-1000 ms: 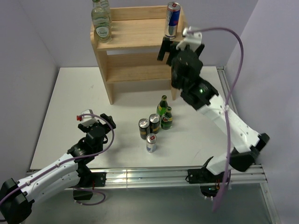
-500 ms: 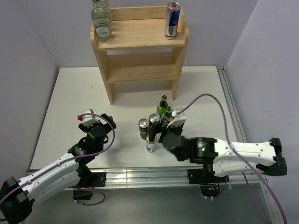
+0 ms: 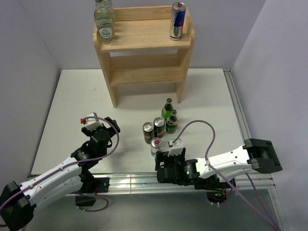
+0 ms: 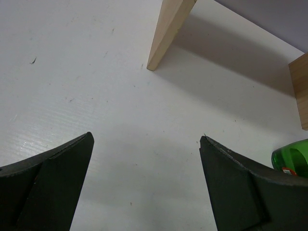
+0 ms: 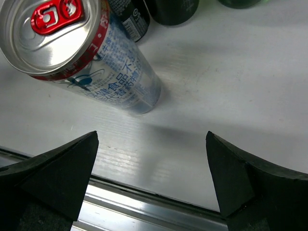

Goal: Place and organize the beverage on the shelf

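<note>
The front silver-and-blue can (image 3: 156,145) is upright, and its near side (image 3: 154,151) is open to the spread fingers of the robot's right gripper. The right gripper should go on moving in until its fingers are on both sides of the can.
The wooden shelf (image 3: 144,36) stands at the back, with one silver-and-blue can (image 3: 178,21) on its top tier at the right. On the table stand two green bottles (image 3: 167,108) (image 3: 172,121), two black-and-gold cans (image 3: 148,132) (image 3: 159,127) and a second silver-and-blue can (image 3: 156,147). My right gripper (image 3: 160,166) is open and empty, low at the table's near edge just in front of that can, which shows upright in the right wrist view (image 5: 91,53) beyond the gripper (image 5: 151,144). My left gripper (image 3: 111,124) is open and empty over bare table, and also shows in the left wrist view (image 4: 147,144).
Clear glass bottles (image 3: 104,21) stand on the shelf's top tier at the left. The aluminium rail (image 5: 144,211) runs along the near edge under my right gripper. A shelf leg (image 4: 168,31) and a green bottle (image 4: 291,156) lie ahead of my left gripper.
My right arm has swung from the shelf's top tier, leaving the can there, down to the near edge in front of the silver can on the table. The left arm has not moved.
</note>
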`<state>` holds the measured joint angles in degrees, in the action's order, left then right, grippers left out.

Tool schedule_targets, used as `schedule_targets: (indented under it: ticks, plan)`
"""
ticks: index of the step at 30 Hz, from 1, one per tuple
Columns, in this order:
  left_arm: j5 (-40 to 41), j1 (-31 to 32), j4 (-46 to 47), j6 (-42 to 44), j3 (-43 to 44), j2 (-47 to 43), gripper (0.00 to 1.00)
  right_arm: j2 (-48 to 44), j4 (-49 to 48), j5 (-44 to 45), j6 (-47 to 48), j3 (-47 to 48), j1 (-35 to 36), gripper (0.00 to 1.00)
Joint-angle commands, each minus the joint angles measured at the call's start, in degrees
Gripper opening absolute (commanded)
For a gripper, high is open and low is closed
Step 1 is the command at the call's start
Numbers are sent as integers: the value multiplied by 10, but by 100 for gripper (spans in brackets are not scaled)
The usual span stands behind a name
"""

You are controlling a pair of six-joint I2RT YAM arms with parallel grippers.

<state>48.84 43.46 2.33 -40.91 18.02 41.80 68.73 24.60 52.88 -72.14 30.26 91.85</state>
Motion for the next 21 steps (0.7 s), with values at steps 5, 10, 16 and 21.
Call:
schedule_targets:
  ticks: [5,10,16,21]
  plan:
    - [-8,-2,17,14,8,1,99,89,-163,26,12,0,-26,100]
    - [-9,-1,17,16,8,4,99,106,-231,13,75,-8,-70,100]
    - [-9,-2,16,17,12,12,99,142,-343,-12,162,-14,-134,100]
    - [-10,-2,18,18,11,8,99,197,-407,-10,211,1,-163,100]
